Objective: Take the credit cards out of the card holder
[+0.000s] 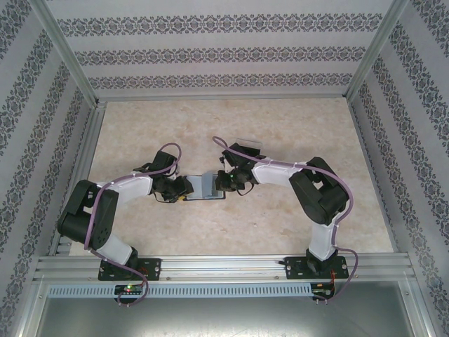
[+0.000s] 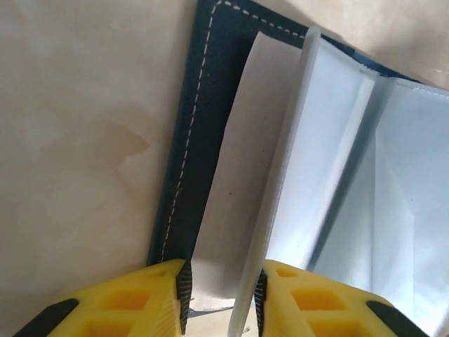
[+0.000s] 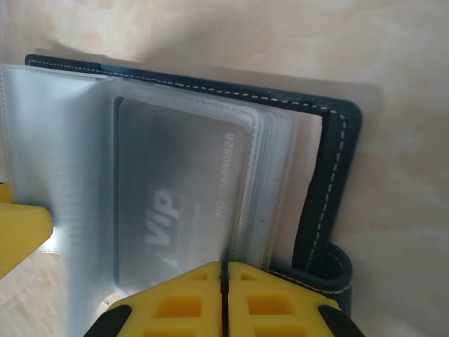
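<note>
My left gripper is to open, press the clear sleeve page (image 2: 289,144), raised off the navy cover, flat near the card holder's fold (image 2: 353,172), then hold the page down at its outer edge.
The card holder (image 1: 208,187) lies open mid-table between both arms. Its navy stitched cover (image 2: 188,140) carries frosted clear sleeves. In the right wrist view the cover (image 3: 330,175) edges a stack of sleeves. A greyish credit card (image 3: 175,203) marked VIP shows through the top sleeve. My right gripper (image 3: 223,270) is shut, its tips at that sleeve's lower edge; the card faces the camera and is not between the pads. My left gripper (image 2: 223,295) is part open, with a raised sleeve page between its pads. One of its yellow fingers (image 3: 21,235) shows beside the lifted page. The grippers (image 1: 185,188) (image 1: 225,181) flank the holder.
A pale clear box (image 1: 252,144) sits just behind the right gripper. Aluminium frame rails (image 1: 224,265) and patterned walls enclose the beige tabletop (image 1: 175,133), which has free room at the back and on both sides.
</note>
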